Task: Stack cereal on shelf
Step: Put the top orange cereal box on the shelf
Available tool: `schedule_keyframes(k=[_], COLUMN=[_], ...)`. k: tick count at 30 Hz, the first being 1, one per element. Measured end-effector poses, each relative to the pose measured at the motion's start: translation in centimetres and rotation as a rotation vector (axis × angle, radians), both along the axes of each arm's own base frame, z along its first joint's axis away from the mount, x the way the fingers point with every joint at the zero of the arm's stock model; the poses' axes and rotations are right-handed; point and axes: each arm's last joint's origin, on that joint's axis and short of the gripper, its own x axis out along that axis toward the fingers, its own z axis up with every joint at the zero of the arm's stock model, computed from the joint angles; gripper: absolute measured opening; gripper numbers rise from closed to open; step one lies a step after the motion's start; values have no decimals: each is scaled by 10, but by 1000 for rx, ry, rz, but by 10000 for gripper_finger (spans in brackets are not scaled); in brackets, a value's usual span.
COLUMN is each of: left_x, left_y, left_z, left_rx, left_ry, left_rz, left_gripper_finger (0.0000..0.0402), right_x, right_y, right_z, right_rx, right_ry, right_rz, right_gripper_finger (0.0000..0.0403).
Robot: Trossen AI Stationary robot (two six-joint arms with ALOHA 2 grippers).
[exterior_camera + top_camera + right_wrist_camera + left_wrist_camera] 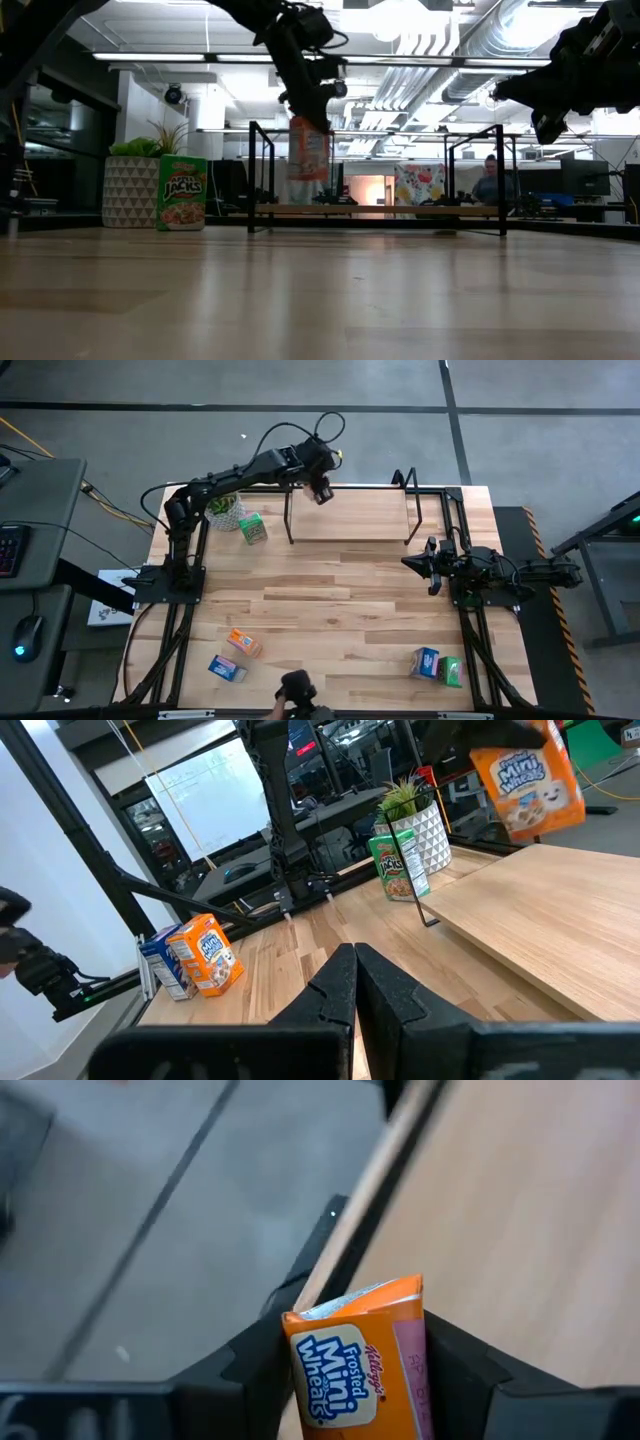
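The orange box (309,152) is hanging at a slant by the shelf's back edge. I should use my left gripper to stand it on the board (314,518), then grip it again from above and move it inward.
My left gripper (320,490) is shut on an orange cereal box (308,148), which hangs over the far left end of the shelf (350,520), above its pale board (380,210). A green box (253,528) stands on the table beside a potted plant (225,510), left of the shelf. An orange box (243,643) and a blue box (227,668) lie near the front left. A blue box (425,662) and a green box (450,672) lie near the front right. My right gripper (435,565) waits shut at the table's right side, holding nothing. My left gripper pinches the orange box between its two fingers (260,1365), on two opposite sides (300,1370) near its upper end (310,125). The fingers slant down from above. The box hangs below them, nearly upright, lifted clear of the shelf board.
The shelf's black upright end frames (262,175) stand at both ends of the board. A dark control arm, held in a person's hand, is at the table's near edge. Bare wood lies between the shelf and the front boxes. A person (490,182) sits in the room far behind.
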Motion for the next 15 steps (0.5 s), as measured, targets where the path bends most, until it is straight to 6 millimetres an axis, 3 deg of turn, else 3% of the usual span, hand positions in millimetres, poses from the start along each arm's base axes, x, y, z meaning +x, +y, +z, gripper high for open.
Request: schedule_keyframes(k=[6, 15], left_x=[-1, 6], left_y=[-2, 13], left_z=[-11, -41], left_rx=[74, 33], left_ry=[232, 266], left_rz=[-340, -472], left_gripper_finger=[172, 172], right_x=[0, 0], right_y=[0, 0], right_z=[0, 0], right_rx=[0, 0], right_ry=[0, 0], right_rz=[0, -1], right_gripper_finger=[0, 0])
